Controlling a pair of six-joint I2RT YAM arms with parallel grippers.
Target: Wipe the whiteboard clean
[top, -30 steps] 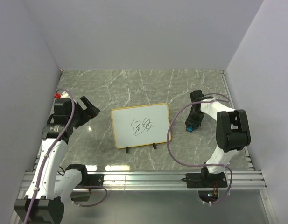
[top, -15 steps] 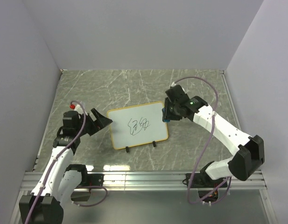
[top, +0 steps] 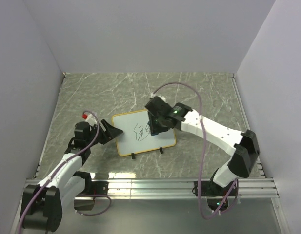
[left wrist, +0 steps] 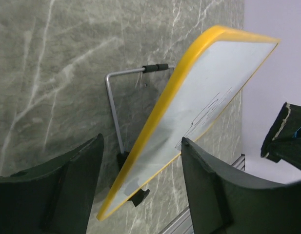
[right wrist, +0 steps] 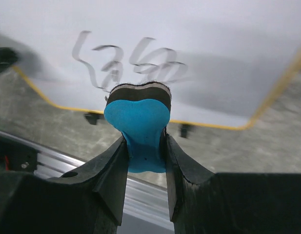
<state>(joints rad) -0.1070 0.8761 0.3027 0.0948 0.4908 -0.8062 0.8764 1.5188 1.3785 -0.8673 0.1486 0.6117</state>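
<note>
The whiteboard's edge (left wrist: 134,152) is loose between the left gripper's open fingers, so the left gripper should grip it firmly to hold it still before the right gripper rubs the scribbles (top: 140,132).
The whiteboard (top: 140,132), white with a yellow-orange rim and two black feet, stands tilted at the table's middle with black scribbles (top: 144,130) on it. My right gripper (top: 155,125) is shut on the blue eraser block (right wrist: 139,118) and holds it over the scribbles (right wrist: 128,63). My left gripper (top: 111,131) is open, its jaws on either side of the board's left edge (left wrist: 155,126), not touching it. The eraser also shows at the right edge of the left wrist view (left wrist: 286,131).
The marble table (top: 140,90) is walled by grey panels at the back and sides. An aluminium rail (top: 155,185) runs along the near edge. A wire stand (left wrist: 113,105) props the board from behind.
My right arm has swung left with the eraser from the board's right edge to over the scribbles. My left gripper has moved in around the board's left edge.
</note>
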